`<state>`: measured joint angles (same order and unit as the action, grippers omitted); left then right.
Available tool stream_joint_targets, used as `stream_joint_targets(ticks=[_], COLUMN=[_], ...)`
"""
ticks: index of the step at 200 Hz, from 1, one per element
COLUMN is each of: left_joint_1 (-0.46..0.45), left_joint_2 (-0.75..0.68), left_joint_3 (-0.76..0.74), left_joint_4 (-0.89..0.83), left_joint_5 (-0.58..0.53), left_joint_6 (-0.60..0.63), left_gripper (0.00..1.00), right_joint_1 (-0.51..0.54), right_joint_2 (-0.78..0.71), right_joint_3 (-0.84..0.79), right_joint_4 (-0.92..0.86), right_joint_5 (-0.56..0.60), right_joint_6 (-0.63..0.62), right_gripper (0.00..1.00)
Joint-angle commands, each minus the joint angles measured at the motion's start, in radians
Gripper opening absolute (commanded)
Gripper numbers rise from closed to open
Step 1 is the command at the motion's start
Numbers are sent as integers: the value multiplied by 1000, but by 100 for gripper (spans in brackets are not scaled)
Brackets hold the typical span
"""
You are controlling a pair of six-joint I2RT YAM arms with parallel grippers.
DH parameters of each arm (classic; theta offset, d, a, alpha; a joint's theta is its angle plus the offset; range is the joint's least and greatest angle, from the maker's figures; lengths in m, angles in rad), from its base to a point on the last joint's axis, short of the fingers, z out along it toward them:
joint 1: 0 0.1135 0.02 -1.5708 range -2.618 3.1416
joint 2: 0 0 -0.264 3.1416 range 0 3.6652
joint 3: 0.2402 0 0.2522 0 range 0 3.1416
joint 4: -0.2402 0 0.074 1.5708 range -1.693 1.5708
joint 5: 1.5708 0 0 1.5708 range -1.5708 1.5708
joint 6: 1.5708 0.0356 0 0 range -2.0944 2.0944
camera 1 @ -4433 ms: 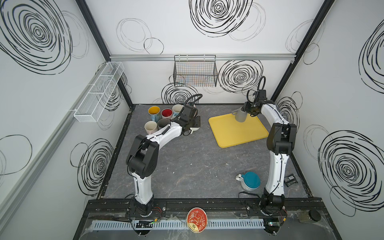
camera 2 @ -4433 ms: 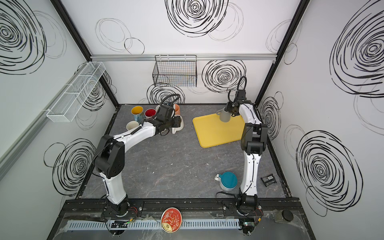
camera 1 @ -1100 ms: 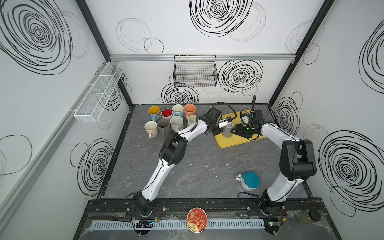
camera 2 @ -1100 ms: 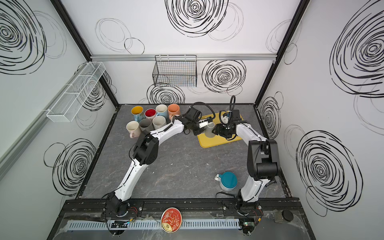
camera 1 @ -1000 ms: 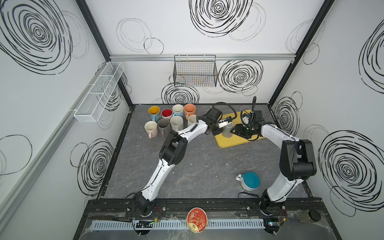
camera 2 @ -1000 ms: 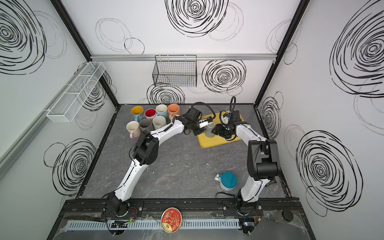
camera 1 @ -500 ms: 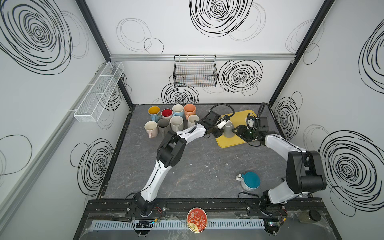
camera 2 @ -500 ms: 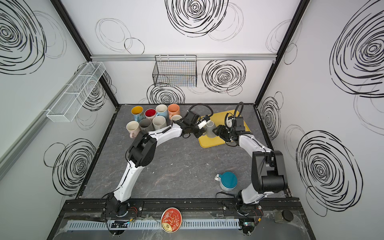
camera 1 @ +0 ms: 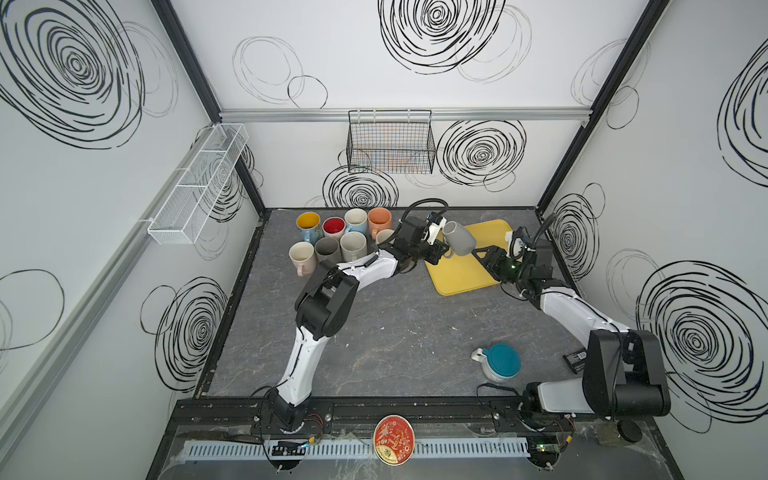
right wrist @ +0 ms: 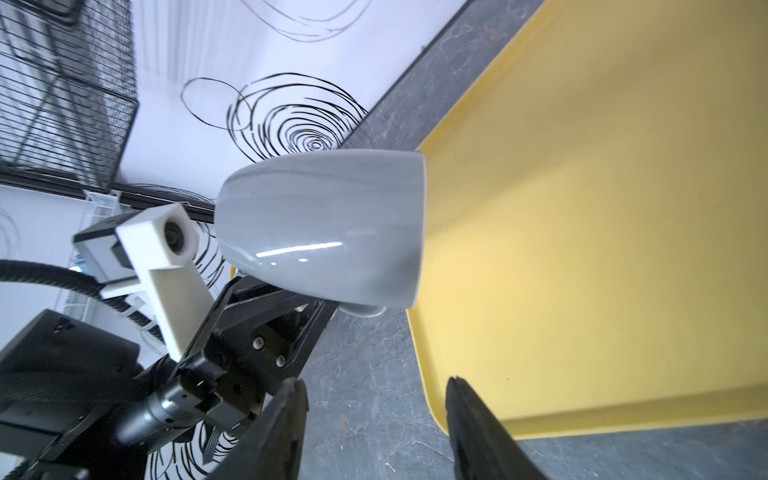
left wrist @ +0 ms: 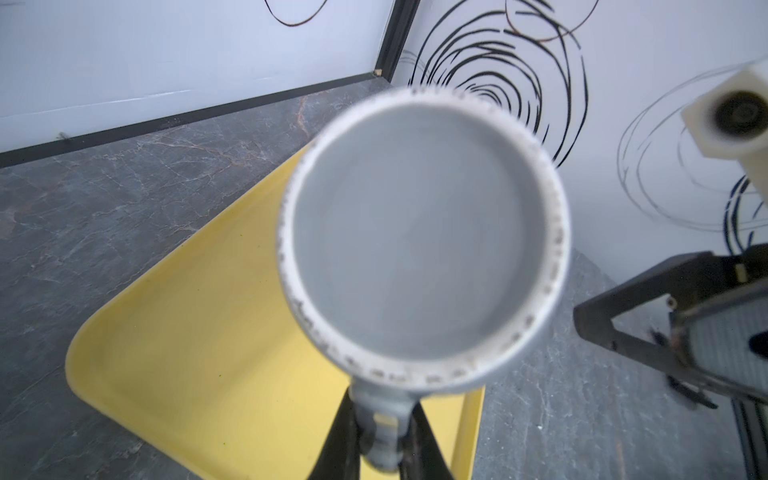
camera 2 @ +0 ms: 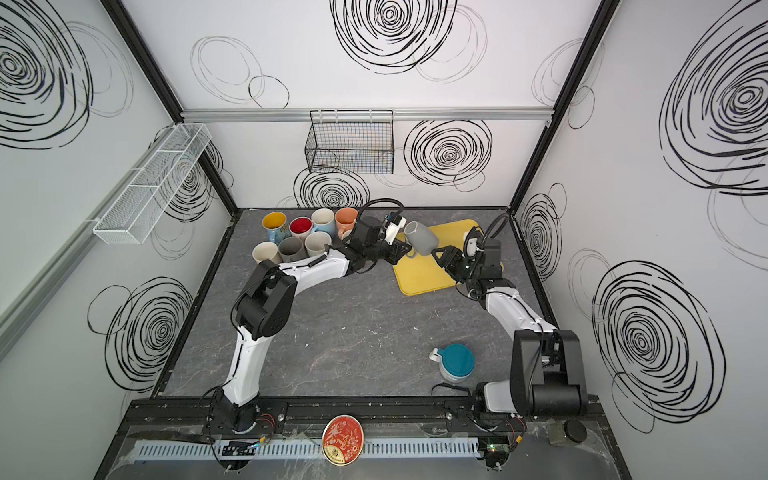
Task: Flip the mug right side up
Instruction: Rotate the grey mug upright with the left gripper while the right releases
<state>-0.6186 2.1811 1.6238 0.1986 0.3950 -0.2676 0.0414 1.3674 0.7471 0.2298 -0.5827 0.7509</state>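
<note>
My left gripper should keep holding until my right gripper closes on the free part of the grey mug's handle [right wrist: 365, 310], which points toward my open right gripper.
The grey mug [camera 1: 460, 243] [camera 2: 423, 240] hangs tilted on its side above the yellow tray [camera 1: 465, 274] [camera 2: 415, 280]. My left gripper [camera 1: 444, 250] [camera 2: 406, 250] is shut on its handle [left wrist: 384, 432]. In the left wrist view the mug's rough-ringed base [left wrist: 419, 237] faces the camera. In the right wrist view the mug [right wrist: 324, 228] has its mouth turned toward the tray [right wrist: 602, 208]. My right gripper [right wrist: 376, 386] [camera 1: 482, 254] [camera 2: 441, 252] is open and holds nothing. It sits just right of the mug, apart from it.
Several upright mugs [camera 1: 332, 241] cluster at the back left of the table. A white-and-teal mug [camera 1: 500, 362] stands at the front right, with a small black object [camera 1: 575, 360] beside it. A wire basket [camera 1: 390, 145] hangs on the back wall.
The mug was at my right gripper over the tray; my left gripper has taken it by the handle and tipped it sideways. My right gripper has drawn back to the right.
</note>
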Motion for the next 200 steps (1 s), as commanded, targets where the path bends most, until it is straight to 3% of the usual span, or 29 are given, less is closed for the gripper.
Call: stream_joint_targets(ticks=[1, 84, 200], left_joint_1=[19, 65, 70], left_joint_2=[-108, -182, -246], left_joint_3=[-24, -132, -251], left_joint_4=[298, 693, 929], left_joint_5=[58, 128, 174], left_joint_6=[-175, -574, -792], left_gripper=[0, 0, 0], right_joint_1=[12, 97, 147], right_joint_2=[-58, -79, 19], right_joint_3=[-23, -1, 125], right_joint_4=[155, 321, 334], right_joint_5=[-29, -71, -129], right_joint_6=[39, 38, 54], right_gripper=[58, 58, 60])
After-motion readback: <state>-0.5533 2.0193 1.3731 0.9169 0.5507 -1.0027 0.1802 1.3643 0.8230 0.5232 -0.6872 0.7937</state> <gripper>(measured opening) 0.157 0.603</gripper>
